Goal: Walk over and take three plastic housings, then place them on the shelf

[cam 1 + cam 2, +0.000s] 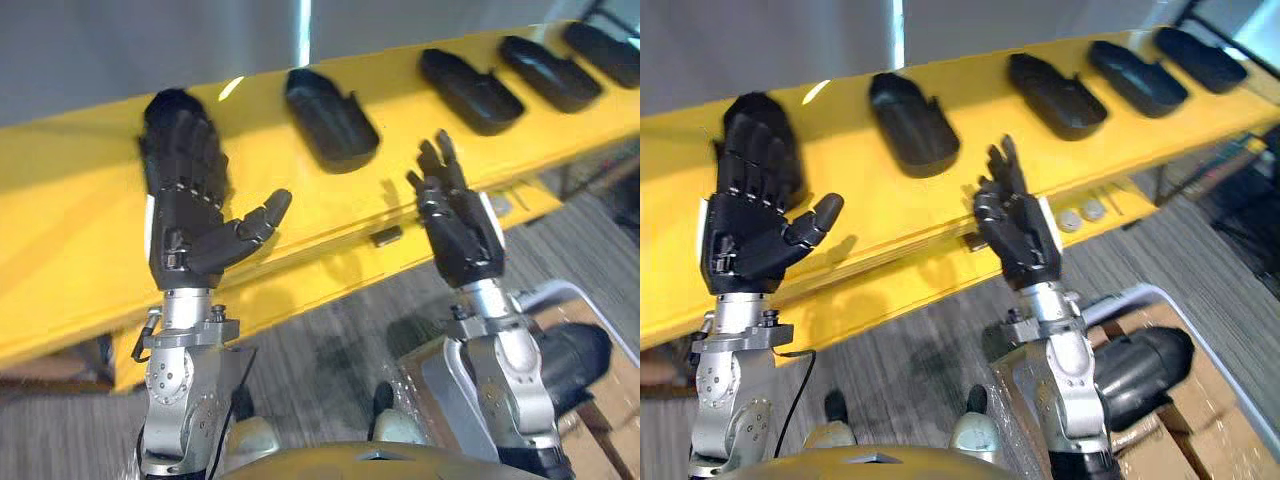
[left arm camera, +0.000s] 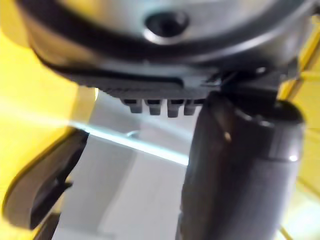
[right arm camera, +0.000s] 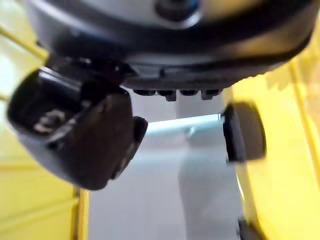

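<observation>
Brown cardboard can be seen within the pale rim around the dark plastic housing, so I expect packed boxes beneath the housing when I raise it.
Several black plastic housings lie in a row on the yellow shelf: one in the middle, and others to its right. My left hand is raised and open, with straight fingers and the thumb spread. It stands in front of the leftmost housing and covers most of it; I cannot tell whether they touch. A housing's dark edge shows in the left wrist view. My right hand is open and empty over the shelf's front edge, right of the middle housing.
The shelf has a lower yellow ledge with small round parts on it. A plastic bin of cardboard boxes with a dark bulky object on top stands on the grey floor at the lower right.
</observation>
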You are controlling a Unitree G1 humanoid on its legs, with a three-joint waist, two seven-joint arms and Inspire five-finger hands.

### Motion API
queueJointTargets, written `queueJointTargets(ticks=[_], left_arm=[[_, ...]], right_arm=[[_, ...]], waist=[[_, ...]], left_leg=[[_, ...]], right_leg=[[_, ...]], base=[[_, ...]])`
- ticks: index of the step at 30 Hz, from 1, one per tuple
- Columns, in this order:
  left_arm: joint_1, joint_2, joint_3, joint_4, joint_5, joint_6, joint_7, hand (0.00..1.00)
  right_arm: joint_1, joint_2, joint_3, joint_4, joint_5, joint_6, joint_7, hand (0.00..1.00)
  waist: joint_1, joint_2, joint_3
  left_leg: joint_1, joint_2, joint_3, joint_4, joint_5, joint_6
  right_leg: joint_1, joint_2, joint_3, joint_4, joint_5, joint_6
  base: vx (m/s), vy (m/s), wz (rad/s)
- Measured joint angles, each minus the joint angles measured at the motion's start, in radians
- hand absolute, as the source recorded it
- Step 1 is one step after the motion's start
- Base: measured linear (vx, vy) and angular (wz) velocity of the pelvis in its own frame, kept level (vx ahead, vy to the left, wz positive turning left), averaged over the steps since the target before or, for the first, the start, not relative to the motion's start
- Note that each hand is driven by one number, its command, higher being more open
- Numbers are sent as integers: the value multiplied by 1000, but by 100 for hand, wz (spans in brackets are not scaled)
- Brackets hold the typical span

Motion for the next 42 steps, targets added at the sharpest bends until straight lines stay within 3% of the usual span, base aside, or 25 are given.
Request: queueJointTargets(ticks=[6, 8, 11, 15, 17, 20, 22, 23, 24, 25, 26, 27, 29, 31, 33, 34, 37, 39, 40, 42], left_arm=[[-41, -7, -92, 54, 1, -1, -14, 100], [-53, -11, -144, 100, 1, -1, 36, 100], [-57, -28, -223, 144, 2, -1, 108, 100], [-62, -70, -286, 153, 2, 16, 161, 100], [-73, -75, -285, 153, 4, 31, 171, 100], [-72, -80, -264, 151, 12, 55, 179, 100], [-53, -79, -222, 134, 11, 61, 179, 100], [-9, -77, -162, 97, 2, 62, 181, 100], [40, -76, -93, 60, -11, 62, 192, 100], [60, -76, -68, 42, -13, 62, 201, 100], [96, -73, -31, 8, -14, 58, 210, 100], [116, -71, -15, -13, -14, 49, 209, 100], [117, -67, 11, -15, -5, 30, 209, 100], [117, -68, 18, -15, -5, 16, 212, 100], [108, -72, 6, -11, -8, 16, 212, 100], [104, -74, -11, -8, -8, 16, 209, 100], [99, -84, -54, -9, -7, 19, 193, 100], [103, -85, -62, -9, -7, 20, 191, 100], [103, -85, -64, -9, -7, 22, 187, 100], [91, -83, -50, -8, -7, 22, 179, 100]], right_arm=[[208, 78, -93, -29, -8, 16, -105, 100], [283, 121, -131, -42, -12, 15, -171, 100], [378, 196, -208, -76, -9, -9, -265, 100], [460, 255, -251, -78, 32, -57, -360, 100], [459, 255, -227, -78, 38, -68, -368, 100], [450, 255, -135, -78, 29, -73, -364, 100], [404, 254, -79, -73, 10, -68, -358, 100], [337, 243, -44, -53, -11, -65, -350, 100], [254, 220, -16, -17, -13, -65, -341, 100], [218, 202, -11, 3, -13, -64, -337, 100], [161, 160, -7, 42, -13, -64, -334, 100], [124, 129, -8, 73, -13, -61, -335, 100], [111, 117, -10, 92, -13, -53, -342, 100], [115, 119, -3, 112, -11, -52, -349, 100], [128, 120, 0, 126, -6, -51, -362, 100], [153, 118, -5, 128, -4, -47, -368, 100], [198, 134, -2, 137, 2, -44, -373, 100], [213, 147, 1, 137, 10, -50, -362, 100], [225, 159, 6, 137, 40, -63, -341, 100], [222, 168, 8, 148, 78, -74, -310, 100]], waist=[[-82, 44, -45], [-117, 53, -53], [-159, 61, -63], [-195, 83, -72], [-190, 93, -76], [-157, 116, -89], [-128, 131, -99], [-104, 138, -99], [-67, 121, -85], [-42, 126, -84], [-14, 148, -77], [2, 157, -78], [8, 139, -73], [7, 124, -59], [-5, 113, -46], [-6, 111, -40], [-2, 124, -32], [4, 121, -29], [1, 123, -27], [8, 114, -20]], left_leg=[[72, 42, 170, 1, -28, -34], [135, 70, 271, 5, -49, -53], [158, 111, 350, 68, -88, -59], [157, 155, 378, 105, -101, -60], [154, 158, 379, 115, -105, -59], [146, 153, 346, 125, -112, -58], [106, 153, 213, 179, -152, -31], [76, 148, 74, 234, -198, 30], [54, 103, -109, 296, -307, 103], [54, 54, -218, 310, -359, 103], [46, 4, -312, 335, -444, 118], [36, -16, -364, 349, -501, 89], [9, -64, -357, 373, -500, 97], [-9, -84, -337, 375, -489, 104], [-11, -96, -338, 378, -483, 92], [4, -103, -351, 379, -485, 90], [25, -106, -360, 436, -498, 84], [13, -106, -337, 506, -514, 90], [22, -103, -316, 511, -539, 110], [53, -111, -271, 466, -550, 131]], right_leg=[[-39, 66, 150, -44, 39, -13], [-34, 106, 219, -63, 49, -19], [-38, 135, 262, -80, 56, -20], [-40, 160, 262, -80, 61, -26], [-40, 161, 261, -79, 61, -26], [-42, 170, 258, -79, 55, -23], [-70, 176, 281, -65, 53, -31], [-95, 187, 333, -53, 59, -59], [-111, 190, 400, -51, 62, -63], [-121, 195, 437, -46, 63, -64], [-131, 214, 482, -39, 65, -61], [-149, 214, 497, -33, 76, -43], [-165, 172, 518, -46, 74, -43], [-192, 155, 519, -42, 45, -87], [-210, 157, 532, 4, 59, -74], [-208, 157, 537, 29, 71, -32], [-205, 179, 549, 49, 87, -17], [-200, 180, 551, 56, 98, -25], [-193, 184, 507, 64, 109, -34], [-199, 196, 434, 38, 189, -68]], base=[[43, -27, -88], [26, -25, -106], [-8, -23, -78], [5, -34, -18], [0, 0, 0], [-47, -17, 3], [-63, -34, -31], [-62, -8, -107], [-91, 75, -132], [-152, 173, -145], [-216, 268, -110], [-182, 256, -83], [-101, 233, -28], [-35, 163, -21], [49, 78, -2], [145, 56, -4], [132, 29, -43], [24, 20, -62], [-82, 16, -67], [-159, 4, -76]])
